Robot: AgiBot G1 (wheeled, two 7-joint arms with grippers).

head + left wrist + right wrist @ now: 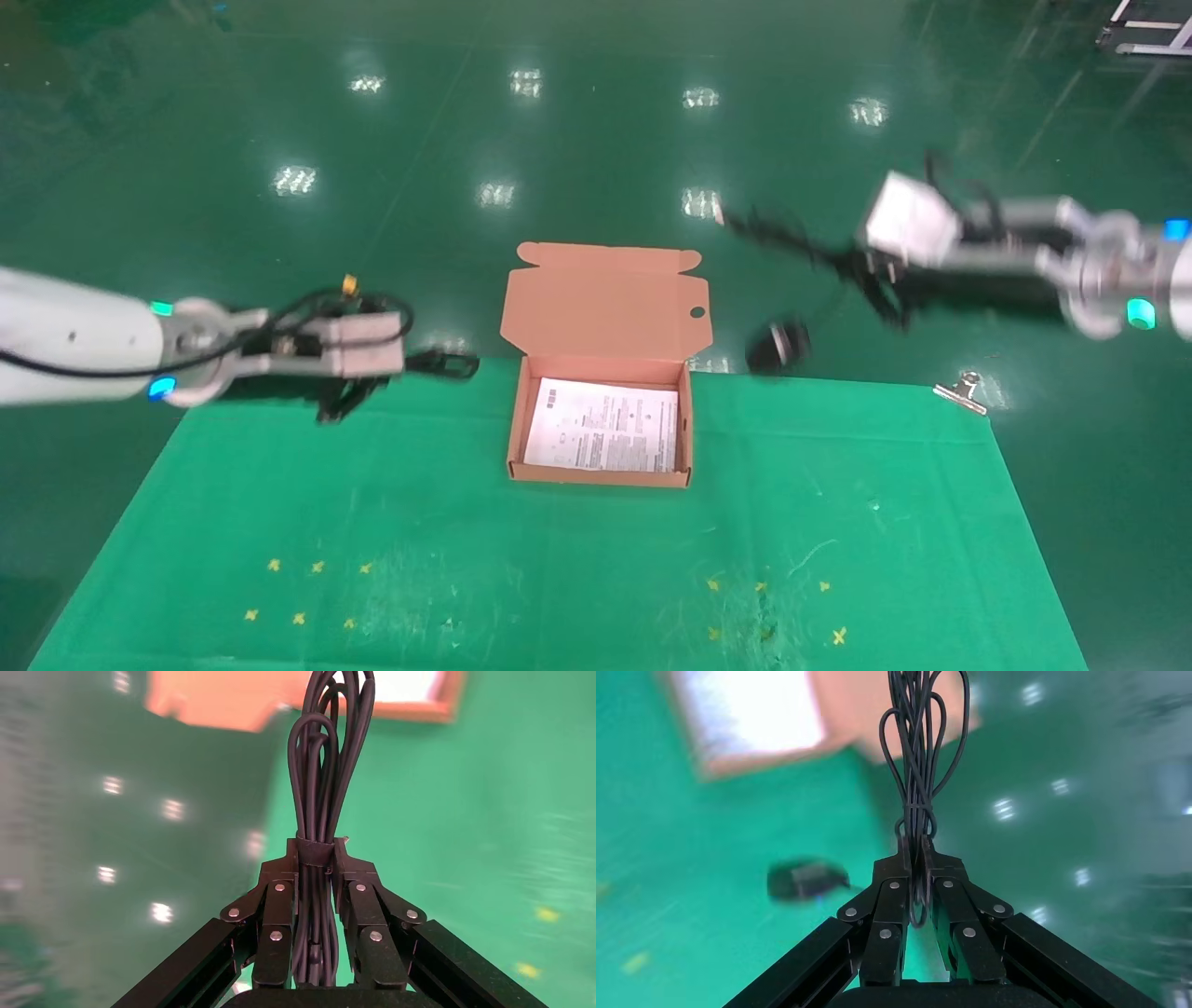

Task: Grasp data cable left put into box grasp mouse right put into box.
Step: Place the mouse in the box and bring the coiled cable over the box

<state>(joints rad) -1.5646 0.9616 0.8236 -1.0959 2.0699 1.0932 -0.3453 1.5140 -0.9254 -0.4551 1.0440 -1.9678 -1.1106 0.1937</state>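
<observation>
The dangling mouse (778, 347) and the data cable are both going to the same box (603, 427). Next, my left gripper should keep the cable clear of the box until my right gripper lowers the mouse inside.
My left gripper (416, 362) is shut on the data cable (456, 365), a black coiled bundle held in the air left of the box, over the table's far left edge. In the left wrist view the gripper (316, 855) clamps the data cable (327, 776) at its band. My right gripper (859, 266) is shut on the mouse's bundled cord (778, 231), and the black mouse (778, 343) dangles below it, right of the box lid. The right wrist view shows this gripper (916, 855), the cord (919, 755) and the mouse (803, 879). The open salmon-orange box (517, 419) holds only a white leaflet (603, 429).
The green cloth table (559, 559) carries small yellow marks near its front. A metal binder clip (964, 391) sits at its far right corner. The box's flap lid (605, 298) lies open at the back. Shiny green floor lies beyond.
</observation>
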